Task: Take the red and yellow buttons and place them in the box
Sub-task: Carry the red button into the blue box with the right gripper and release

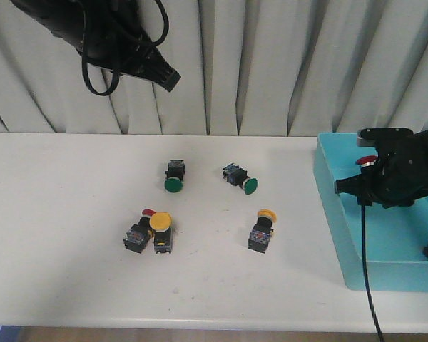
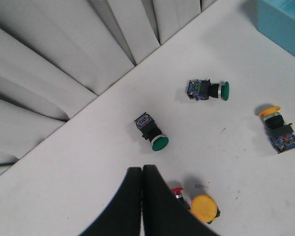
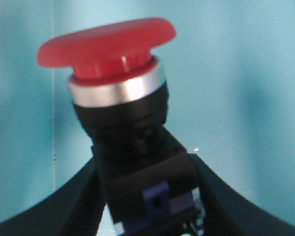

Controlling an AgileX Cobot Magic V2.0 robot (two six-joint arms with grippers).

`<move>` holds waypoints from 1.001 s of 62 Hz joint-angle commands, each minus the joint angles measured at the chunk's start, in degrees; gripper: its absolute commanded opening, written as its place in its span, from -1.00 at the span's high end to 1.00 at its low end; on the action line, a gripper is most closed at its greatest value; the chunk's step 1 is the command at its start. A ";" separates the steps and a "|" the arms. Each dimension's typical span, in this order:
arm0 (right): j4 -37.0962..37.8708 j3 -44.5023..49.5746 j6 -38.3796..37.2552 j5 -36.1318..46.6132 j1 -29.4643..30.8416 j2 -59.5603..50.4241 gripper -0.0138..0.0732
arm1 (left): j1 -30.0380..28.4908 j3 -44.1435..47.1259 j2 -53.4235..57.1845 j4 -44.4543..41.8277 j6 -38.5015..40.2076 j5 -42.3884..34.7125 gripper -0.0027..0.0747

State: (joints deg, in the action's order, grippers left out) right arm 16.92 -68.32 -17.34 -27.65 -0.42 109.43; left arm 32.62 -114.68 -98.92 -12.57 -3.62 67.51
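Observation:
I should pick up the yellow button (image 1: 161, 224) touching the red button with my left gripper and hand it to my right gripper, because it is far from the light-blue box (image 1: 385, 231).
My right gripper (image 1: 371, 174) is over the light-blue box (image 1: 335, 214) at the right, shut on a red button (image 3: 108, 44) held by its black body; the red cap (image 1: 369, 159) shows in the front view. On the table lie a red button (image 1: 137, 231) touching a yellow button (image 1: 160, 229), and another yellow button (image 1: 262, 228) further right. My left gripper (image 2: 141, 169) is shut and empty, raised high at the back left; the left wrist view shows the red cap (image 2: 177, 191) and both yellow buttons (image 2: 204, 208), (image 2: 278, 129).
Two green-capped buttons (image 1: 173, 176), (image 1: 240, 178) lie behind the red and yellow ones, also in the left wrist view (image 2: 152, 133), (image 2: 209, 90). A pleated grey curtain (image 1: 271, 64) backs the table. A black cable (image 1: 367, 271) hangs across the box's front.

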 commanded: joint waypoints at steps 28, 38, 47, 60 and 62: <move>-14.19 -7.80 17.03 -3.29 0.31 5.24 -0.32 | -0.15 -1.34 2.84 -0.55 2.12 -2.26 0.94; -14.19 -7.80 17.34 -3.56 0.31 4.91 -0.62 | -0.15 -1.34 2.84 -0.55 2.23 -2.26 0.93; -14.07 -7.80 17.34 -4.34 0.31 1.71 -0.66 | -0.15 -1.34 2.84 -0.55 2.23 -2.26 0.92; -13.49 -7.80 17.34 -4.17 0.31 -11.89 -0.66 | -0.15 -1.34 2.84 -0.55 1.99 -5.92 0.83; -13.49 -7.80 17.34 -3.98 0.31 -14.34 -0.66 | -0.15 -1.34 2.84 -0.55 1.99 -6.56 0.79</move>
State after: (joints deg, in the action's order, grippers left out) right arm 2.72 -74.53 -0.55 -33.84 -0.15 105.02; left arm 32.62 -114.68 -98.92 -12.52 -2.05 66.06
